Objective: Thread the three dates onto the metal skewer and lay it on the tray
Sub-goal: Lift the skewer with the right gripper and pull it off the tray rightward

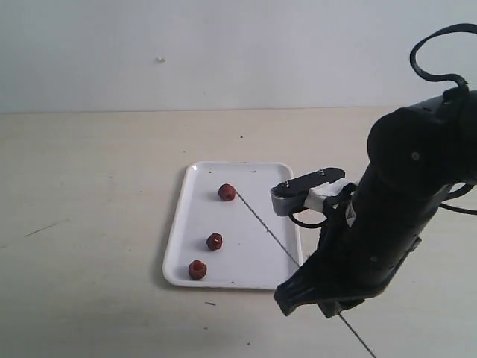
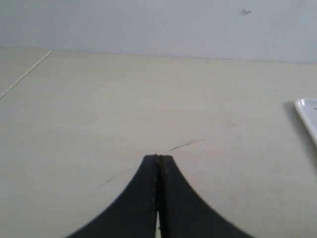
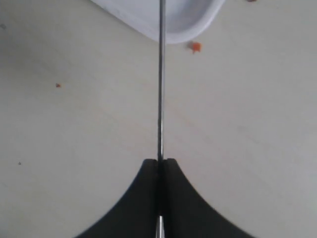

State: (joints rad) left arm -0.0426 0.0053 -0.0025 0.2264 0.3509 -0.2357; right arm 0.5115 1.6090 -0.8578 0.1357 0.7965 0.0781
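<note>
I should pull the metal skewer out of the way with my right gripper before my left gripper takes (image 1: 226, 192) the far date, because the skewer lies at a slant over the tray (image 1: 262, 223) beside that date.
The white tray (image 1: 253, 261) lies mid-table with the three dates on it: one at the far end (image 1: 226, 192), one in the middle (image 1: 215, 241), one near the front corner (image 1: 197, 269). My right gripper (image 3: 159, 161) is shut on the metal skewer (image 1: 268, 231), a thin rod that slants up across the tray, its tip right beside the far date. The rod (image 3: 160, 79) runs straight out from the fingertips toward a tray corner (image 3: 190, 27). My left gripper (image 2: 158, 157) is shut with nothing in it, over bare table left of the tray edge (image 2: 308, 111). It does not show in the exterior view.
The black right arm (image 1: 395, 216) rises over the tray's right front corner, with a grey and white fitting (image 1: 309, 190) just above the tray rim. Small orange crumbs (image 3: 195, 46) lie on the beige table near the tray. A pale wall stands behind.
</note>
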